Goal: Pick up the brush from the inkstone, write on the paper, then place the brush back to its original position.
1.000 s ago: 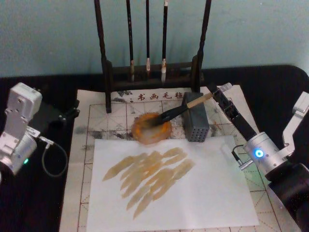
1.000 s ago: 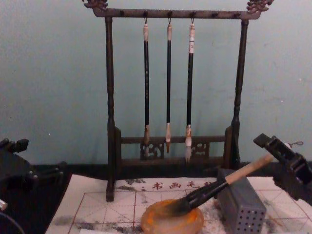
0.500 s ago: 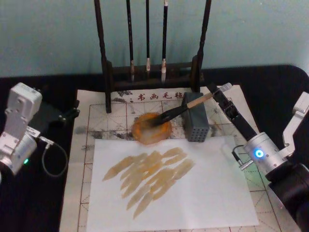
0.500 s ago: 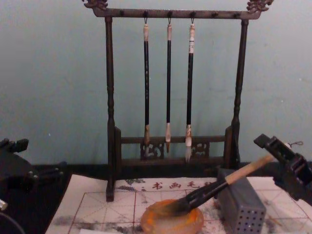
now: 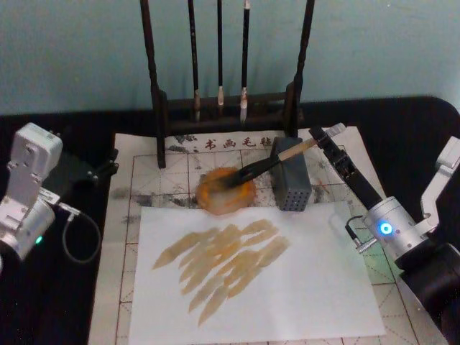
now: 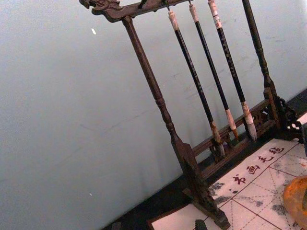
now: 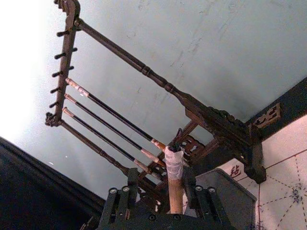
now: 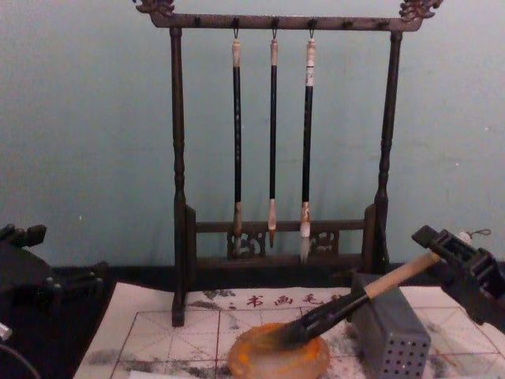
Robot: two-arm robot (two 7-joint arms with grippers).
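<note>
I expect the brush to come free by itself when I lift it, because its handle only leans across the grey block and its bristles are in the open inkstone.
The brush lies slanted, its dark bristles in the orange-rimmed inkstone and its wooden handle across the grey block. My right gripper is at the handle's white wrapped end, closing, a finger on each side of the handle. The right wrist view shows the brush handle nearer one finger, with a gap to the other. From the chest, the brush rises from the inkstone to the right gripper. The gridded paper lies under everything. My left gripper is parked at the left, open.
A plain white sheet with tan brush strokes covers the near part of the gridded paper. A dark wooden rack with three thin hanging brushes stands just behind the inkstone. The rest of the table is black cloth.
My right gripper has stayed in place at the handle's end, its fingers starting to close. The brush itself has not moved, and the left arm is still.
</note>
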